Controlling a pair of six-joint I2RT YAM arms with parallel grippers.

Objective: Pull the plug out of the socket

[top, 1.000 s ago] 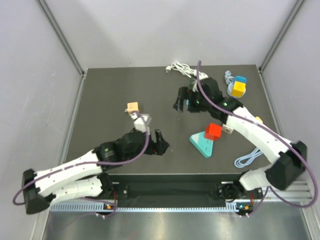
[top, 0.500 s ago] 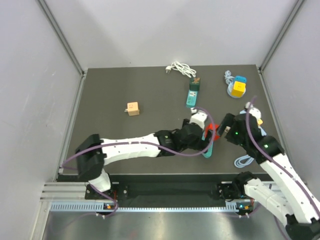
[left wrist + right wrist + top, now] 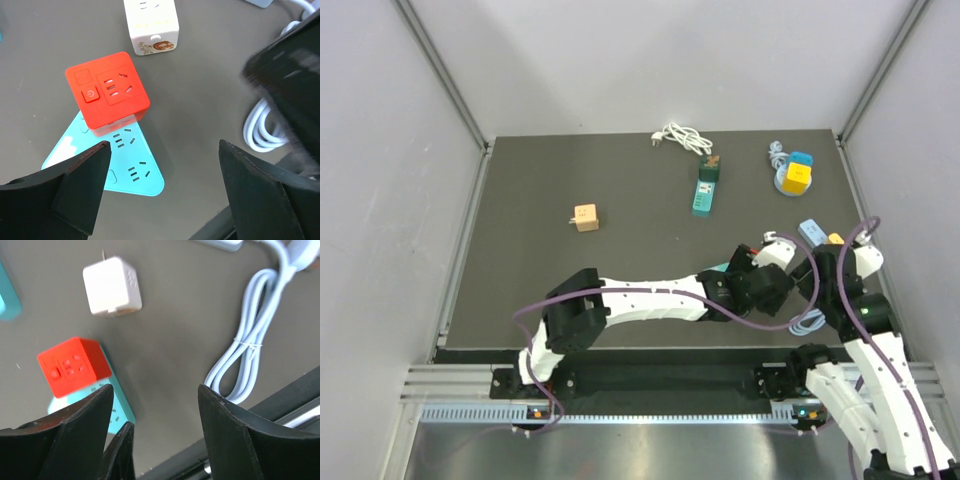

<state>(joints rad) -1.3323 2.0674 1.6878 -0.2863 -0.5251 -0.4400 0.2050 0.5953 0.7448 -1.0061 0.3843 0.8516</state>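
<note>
I expect the red plug [image 3: 108,93] to come up in one piece when I pull, leaving the socket behind, because the plug stands on the teal socket's slotted top [image 3: 134,167].
The plug is a red cube [image 3: 107,90] standing on the teal triangular socket [image 3: 135,170]. In the left wrist view it lies ahead of my left gripper [image 3: 164,150], just beyond the left finger. That gripper is open with a corner of the teal socket and bare mat showing between its fingers. My right gripper [image 3: 155,390] is open too and holds nothing; the red plug [image 3: 74,365] and teal socket [image 3: 117,400] lie to its left. From above, the left arm covers most of the plug [image 3: 746,250]. The left gripper [image 3: 765,290] and right gripper [image 3: 817,275] sit close together.
A white cube adapter [image 3: 152,22] lies just past the plug, and a coiled white cable [image 3: 245,350] to its right near the front edge. Farther back are an orange cube [image 3: 585,217], a teal power strip [image 3: 706,188], a white cord [image 3: 682,138] and a yellow-blue cube [image 3: 796,173].
The left arm swung from the front left across to the red plug. The right arm pulled back from the far middle to the front right, and its jaws narrowed a little.
</note>
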